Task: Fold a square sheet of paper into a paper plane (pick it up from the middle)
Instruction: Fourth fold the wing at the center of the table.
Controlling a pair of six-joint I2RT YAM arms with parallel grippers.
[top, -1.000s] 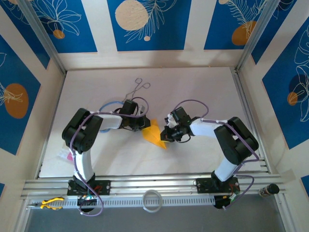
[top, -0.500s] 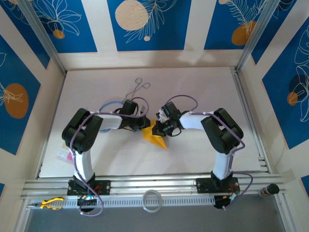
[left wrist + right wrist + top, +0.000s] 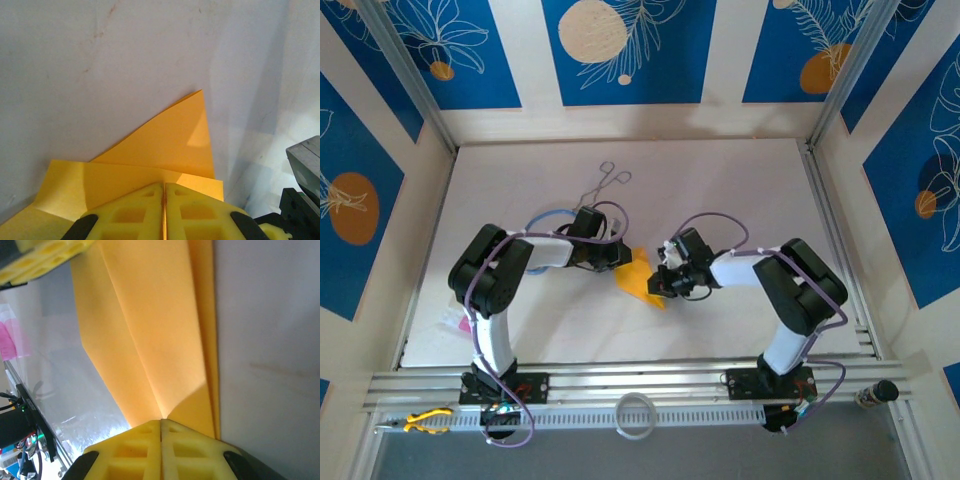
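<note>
The wedge's creases [image 3: 161, 411] are under my right gripper, which rests shut on them short of the wedge's pointed end [image 3: 662, 305]. I should therefore back away, open and pinch the layers at that end.
The orange-yellow sheet of paper [image 3: 637, 284] lies on the white table between the arms, folded into a pointed wedge. My left gripper [image 3: 623, 260] sits at its far left edge. In the left wrist view its yellow fingertips [image 3: 164, 186] are shut, with a strip of the paper [image 3: 170, 135] caught in the seam between them. My right gripper [image 3: 658, 283] is at the wedge's right side. In the right wrist view it [image 3: 161, 421] is shut, tips resting where the paper's [image 3: 150, 330] creases meet, one flap slightly raised.
Metal forceps [image 3: 606, 180] lie toward the back of the table, and a blue cable [image 3: 545, 215] loops by the left arm. A pink slip [image 3: 451, 320] sits at the left edge. A white ring [image 3: 636, 415] and yellow pliers [image 3: 425, 420] lie on the front rail.
The right gripper swept back and left over the paper, then returned toward the near right edge of the wedge. The left gripper stayed where it was, shut.
</note>
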